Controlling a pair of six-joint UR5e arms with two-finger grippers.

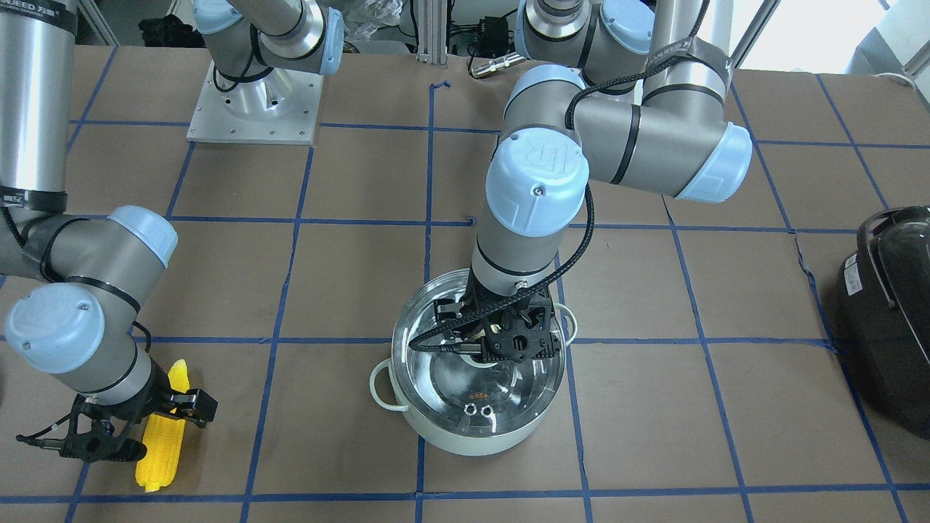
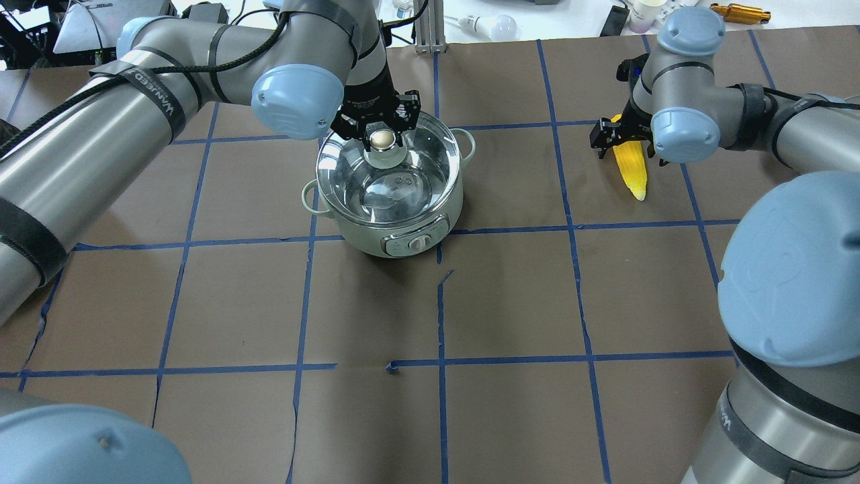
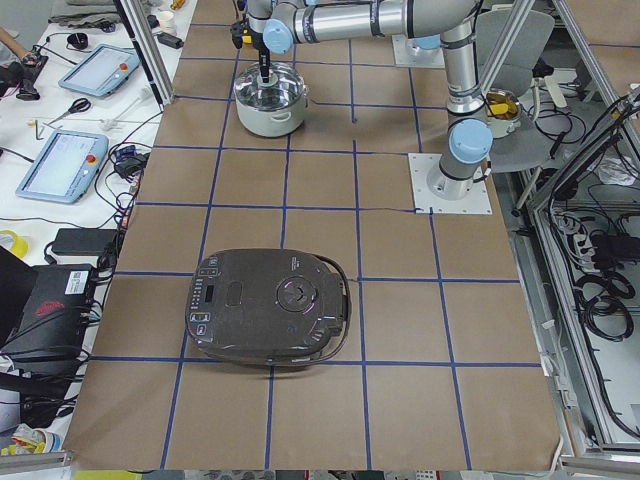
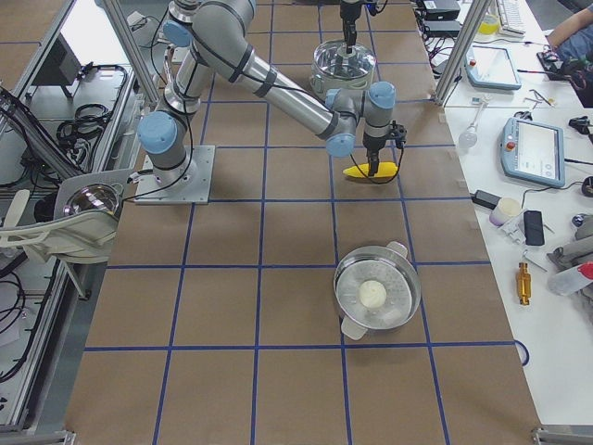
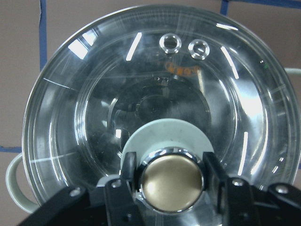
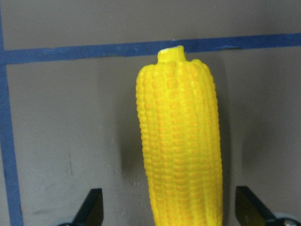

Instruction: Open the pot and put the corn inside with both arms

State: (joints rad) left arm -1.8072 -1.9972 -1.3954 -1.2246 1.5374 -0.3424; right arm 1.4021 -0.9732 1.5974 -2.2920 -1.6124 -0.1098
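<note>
I expect the yellow corn [image 1: 163, 443] to fit inside the pot lying down when I lower it, since the corn is shorter than the pot's rim [image 1: 477, 435] is wide.
The mint-green pot [image 2: 410, 238] stands at mid-table, its glass lid [image 2: 416, 185] resting on the rim. My left gripper [image 2: 381, 138] comes down from above with its fingers against both sides of the brass knob [image 5: 171, 181], shut on it. The yellow corn [image 2: 633, 168] lies flat on the table to the pot's right. My right gripper [image 2: 625, 138] is open and straddles the corn's middle; in the right wrist view its fingers [image 6: 94, 209] stand clear of the cob [image 6: 181, 141] on both sides. The pot [image 1: 472, 428] and corn [image 1: 163, 436] also show in the front view.
A large black appliance [image 1: 890, 305] sits at the table end on my left side. A steel pan without a lid [image 4: 375, 295] stands beyond the corn toward the right end. Desks with tablets and tools line the table's far edge.
</note>
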